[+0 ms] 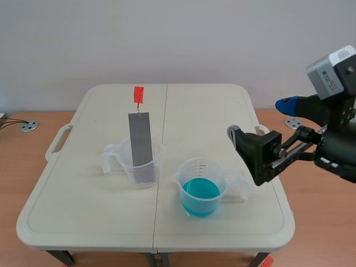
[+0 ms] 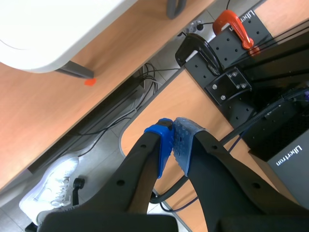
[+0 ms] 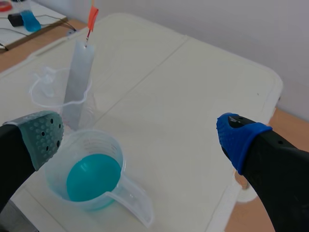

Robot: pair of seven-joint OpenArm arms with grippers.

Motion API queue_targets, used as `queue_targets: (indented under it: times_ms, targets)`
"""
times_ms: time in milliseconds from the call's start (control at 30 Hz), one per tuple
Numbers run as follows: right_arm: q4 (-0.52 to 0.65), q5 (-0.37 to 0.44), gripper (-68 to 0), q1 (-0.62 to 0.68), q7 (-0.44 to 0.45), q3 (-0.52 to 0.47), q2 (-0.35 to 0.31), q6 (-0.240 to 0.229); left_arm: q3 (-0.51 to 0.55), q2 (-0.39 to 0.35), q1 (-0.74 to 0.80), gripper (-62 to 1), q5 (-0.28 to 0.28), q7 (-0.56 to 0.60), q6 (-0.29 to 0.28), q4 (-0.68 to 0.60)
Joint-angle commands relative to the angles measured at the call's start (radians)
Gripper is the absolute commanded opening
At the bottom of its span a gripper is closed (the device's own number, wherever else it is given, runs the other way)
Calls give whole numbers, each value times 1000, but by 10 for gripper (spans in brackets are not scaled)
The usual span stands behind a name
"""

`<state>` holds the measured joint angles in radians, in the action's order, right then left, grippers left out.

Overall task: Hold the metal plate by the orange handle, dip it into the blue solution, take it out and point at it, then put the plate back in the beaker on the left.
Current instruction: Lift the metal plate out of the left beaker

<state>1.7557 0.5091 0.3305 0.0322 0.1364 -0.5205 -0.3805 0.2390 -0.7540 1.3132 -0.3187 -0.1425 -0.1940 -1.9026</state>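
I expect the grey metal plate (image 1: 141, 139) to hang down below its orange handle when I lift the handle, because a thin wire (image 1: 138, 107) connects the two.
The grey metal plate (image 1: 140, 139) stands upright in the clear left beaker (image 1: 139, 164), its orange handle (image 1: 138, 94) sticking up on a thin wire. A second beaker (image 1: 201, 188) to its right holds the blue solution. My right gripper (image 1: 261, 119) hovers open at the table's right edge, beside that beaker and holding nothing. In the right wrist view the blue-solution beaker (image 3: 91, 176) lies just ahead of the open right gripper (image 3: 142, 137), with the plate (image 3: 79, 82) and handle (image 3: 92, 14) farther off. My left gripper (image 2: 174, 140) is shut on nothing, off the table and facing the floor.
The white folding table (image 1: 83, 211) has a seam down its middle. Below the left gripper are cables, a person's white shoe (image 2: 50, 186) and a black mounting plate with an orange clamp (image 2: 231, 24). The left arm is out of the scene view.
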Motion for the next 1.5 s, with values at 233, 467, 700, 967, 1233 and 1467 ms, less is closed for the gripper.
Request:
queue_targets:
  times_ms: [233, 467, 700, 967, 1233, 1467]
  targets:
    - [-18, 42, -12, -154, -81, 71, 67, 3, -1, 5, 3, -577, -6, -12, -2, -10]
    - [-108, 42, -12, -277, -127, 163, 137, 2, -1, 2, 3, -577, -6, -13, -2, -10]
    - [-217, 42, -12, -397, -128, 265, 194, -1, -1, 2, 3, -577, -6, -16, -2, -10]
    - [-402, 42, -12, -549, -122, 352, 264, -1, -1, 2, 3, -577, -6, -16, -2, -10]
    - [-541, 42, -12, -679, -119, 426, 341, -1, -1, 2, 3, -577, -6, -35, -2, -10]
    - [-639, 41, -12, -763, -121, 462, 406, -1, -1, -12, 3, -577, -6, -39, -2, -10]
